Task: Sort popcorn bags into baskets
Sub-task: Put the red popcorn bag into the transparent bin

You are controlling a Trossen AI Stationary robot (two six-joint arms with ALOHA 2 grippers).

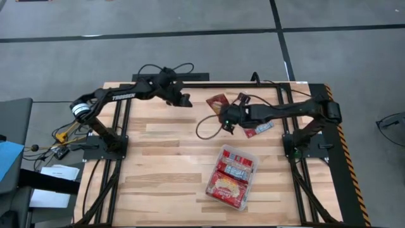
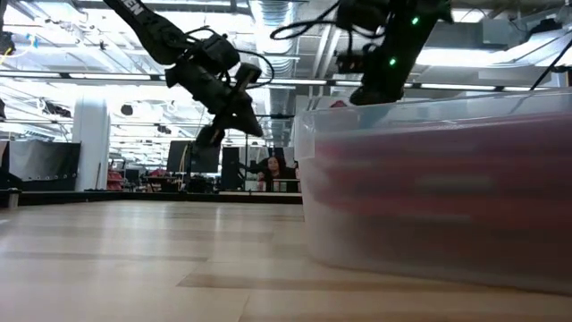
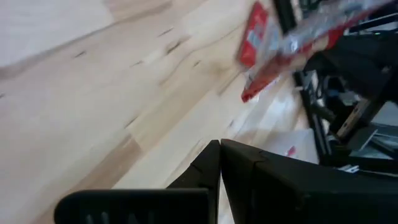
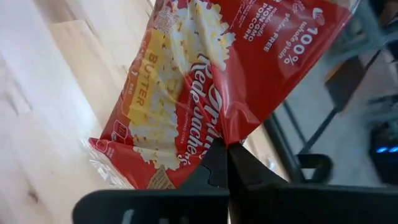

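The robot's right gripper holds the popcorn bag at an angle by one edge [image 4: 225, 138], so it should offer its loose end [image 4: 208, 26] to the left gripper to be laid in the tray.
Several red popcorn bags with yellow panels lie stacked in the clear tray [image 1: 253, 158], whose wall fills the right of the low view [image 2: 429, 179]. Other bags lie flat near the table's far edge [image 1: 217, 101] [image 1: 261, 128]. My right gripper [image 1: 228, 121] [image 4: 227, 149] hovers among them, shut on a popcorn bag [image 4: 205, 74], which also shows in the left wrist view [image 3: 292, 40]. My left gripper [image 1: 185, 101] [image 3: 220, 163] is shut and empty, raised over the far middle of the table. My right gripper pinches the popcorn bag between its two fingers at one edge [image 4: 231, 132]. The rest of the bag stretches out beyond the fingertips, tilted. It looks raised off the wood. How far back between the fingers the edge reaches does not show.
A dark cable loops over the wood [image 1: 202, 130] beside the right gripper. Bare planks stretch across the table's left half and near edge [image 1: 164, 171]. Both arm bases stand at the table's sides. A person shows far off in the room behind [image 2: 268, 170].
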